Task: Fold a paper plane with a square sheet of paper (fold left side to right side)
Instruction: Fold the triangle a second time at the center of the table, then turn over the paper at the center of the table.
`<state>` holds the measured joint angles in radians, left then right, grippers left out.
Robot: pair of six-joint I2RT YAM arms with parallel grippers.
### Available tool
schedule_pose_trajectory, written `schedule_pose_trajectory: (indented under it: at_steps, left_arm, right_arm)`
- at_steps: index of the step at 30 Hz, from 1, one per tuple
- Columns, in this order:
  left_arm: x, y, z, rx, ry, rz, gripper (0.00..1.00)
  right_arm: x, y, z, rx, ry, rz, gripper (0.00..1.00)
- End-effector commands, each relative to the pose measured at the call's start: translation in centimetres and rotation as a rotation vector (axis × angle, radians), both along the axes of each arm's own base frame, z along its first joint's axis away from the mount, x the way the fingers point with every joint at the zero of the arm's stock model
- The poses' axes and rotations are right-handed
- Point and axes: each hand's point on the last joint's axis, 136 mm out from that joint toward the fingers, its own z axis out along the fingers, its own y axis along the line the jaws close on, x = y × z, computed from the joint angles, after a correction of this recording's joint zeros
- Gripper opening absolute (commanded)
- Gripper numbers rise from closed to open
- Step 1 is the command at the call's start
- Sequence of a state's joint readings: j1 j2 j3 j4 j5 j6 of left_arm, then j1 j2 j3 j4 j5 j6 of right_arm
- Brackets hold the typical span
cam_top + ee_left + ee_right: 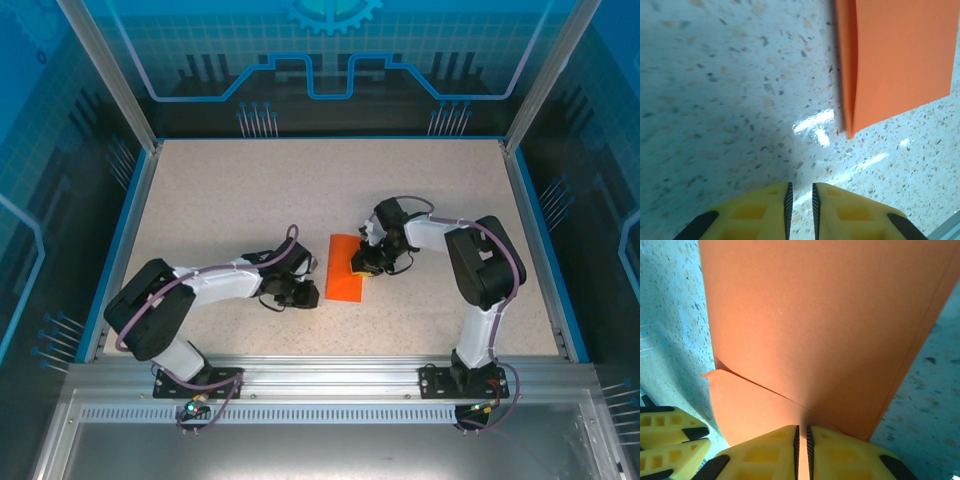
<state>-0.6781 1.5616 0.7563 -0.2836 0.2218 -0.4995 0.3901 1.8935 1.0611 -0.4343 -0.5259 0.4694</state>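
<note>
I should first raise the sheet's near edge (329, 262) (846, 85) with my left gripper, because the paper's layers stand a little apart there. My right gripper should then take the opposite edge and lift the sheet.
The square sheet of paper (345, 268) lies mid-table, bright orange and folded over into a narrow upright rectangle. In the right wrist view the paper (815, 330) has its upper layer lifted off the lower one, its edge running down into my right gripper (801, 432). That gripper (362, 268) sits on top of the sheet, in from its right edge, its jaws almost together with orange paper showing beneath the slit. My left gripper (303, 296) hovers just left of the sheet. Its jaws (800, 192) stand a little apart over bare table, and the paper's corner (900, 55) lies ahead to the right.
The speckled table (250, 200) is bounded by a blue rim and a metal frame with posts at the back corners. The left gripper's yellow fingers (670, 440) show close beside the sheet in the right wrist view.
</note>
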Motion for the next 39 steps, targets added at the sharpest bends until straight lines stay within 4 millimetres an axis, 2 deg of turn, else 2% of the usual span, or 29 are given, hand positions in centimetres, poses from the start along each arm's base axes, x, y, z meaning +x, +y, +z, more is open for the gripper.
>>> schedule_pose_trajectory:
  at_steps: [1,6,9,13,18,21,28,32,39]
  left_arm:
    - [0.8,-0.2,2.0,-0.053,-0.016,0.024,0.3]
    - [3.6,-2.0,3.6,-0.11,-0.059,0.018,0.39]
    - [5.4,-3.0,3.7,-0.132,-0.067,0.024,0.42]
    - [7.6,-3.9,3.2,-0.123,-0.075,0.038,0.43]
    - [9.3,-3.8,2.3,-0.095,-0.076,0.07,0.44]
    - [9.6,-4.2,2.4,-0.115,-0.078,0.062,0.41]
    - [9.5,-3.8,2.2,-0.098,-0.097,0.048,0.23]
    - [9.3,-3.7,2.1,-0.1,-0.097,0.052,0.22]
    - [9.3,-3.4,1.9,-0.083,-0.098,0.06,0.21]
  right_arm:
    - [1.2,-0.6,2.3,0.0,-0.085,-0.01,0.21]
    - [1.6,-2.1,4.9,-0.035,-0.189,-0.017,0.4]
    - [1.4,-3.5,5.3,-0.052,-0.216,-0.034,0.49]
    - [0.5,-4.4,5.1,-0.026,-0.215,-0.048,0.54]
    - [-0.3,-3.9,5.2,0.038,-0.228,-0.041,0.57]
    - [-1.2,-3.3,4.6,0.094,-0.199,-0.04,0.59]
    - [-1.0,-1.4,4.3,0.196,-0.161,-0.048,0.63]
    - [-0.4,-0.4,4.2,0.221,-0.152,-0.052,0.63]
    - [-0.4,1.3,2.7,0.22,-0.087,-0.049,0.62]
